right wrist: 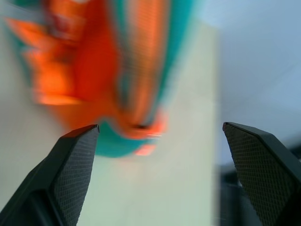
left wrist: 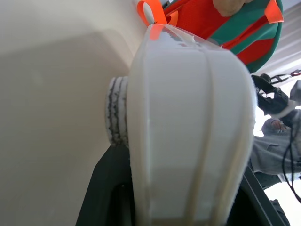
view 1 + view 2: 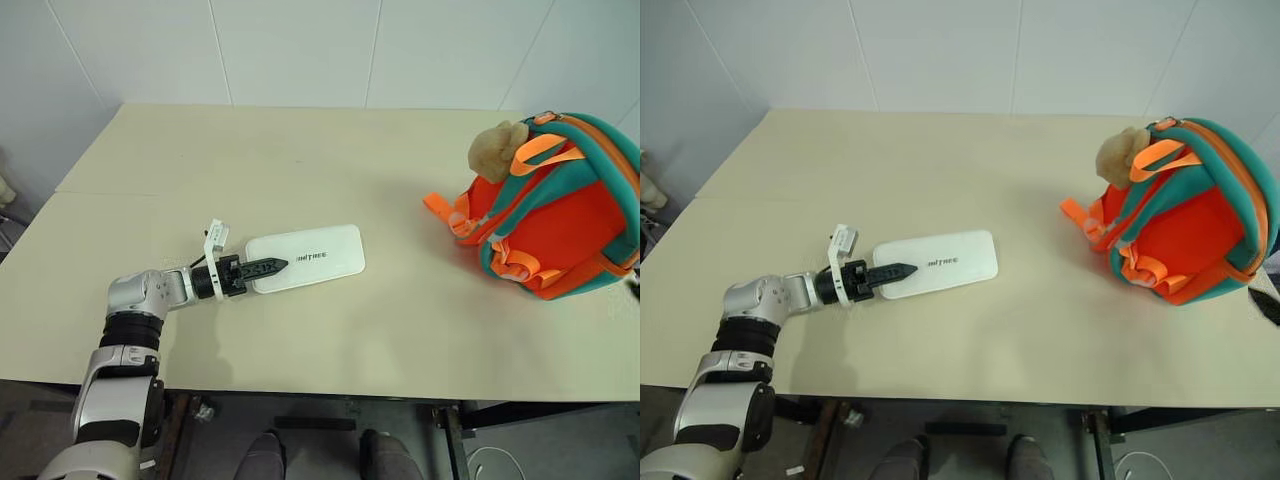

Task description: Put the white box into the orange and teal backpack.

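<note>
The robot's open right gripper faces the backpack's red back (image 3: 567,235), so it should keep moving in until its fingers are on both sides of the teal shoulder strap (image 3: 526,206), then close.
The white box (image 3: 312,258) is held level just above the table, left of centre, with its dark lettering facing up. My left gripper (image 3: 268,267) is shut on the box's near-left end, one black finger lying across the top. In the left wrist view the box (image 2: 188,122) runs away from between the fingers toward the bag. The orange and teal backpack (image 3: 560,210) sits at the table's right side, straps toward the box, with a tan plush toy (image 3: 497,145) at its top. Its opening is not visible. My right gripper (image 1: 160,127) is open and empty, close to the backpack (image 1: 127,66).
The beige table (image 3: 300,160) has bare surface between the box and the backpack. A white tiled wall stands behind its far edge. The backpack sits close to the table's right edge.
</note>
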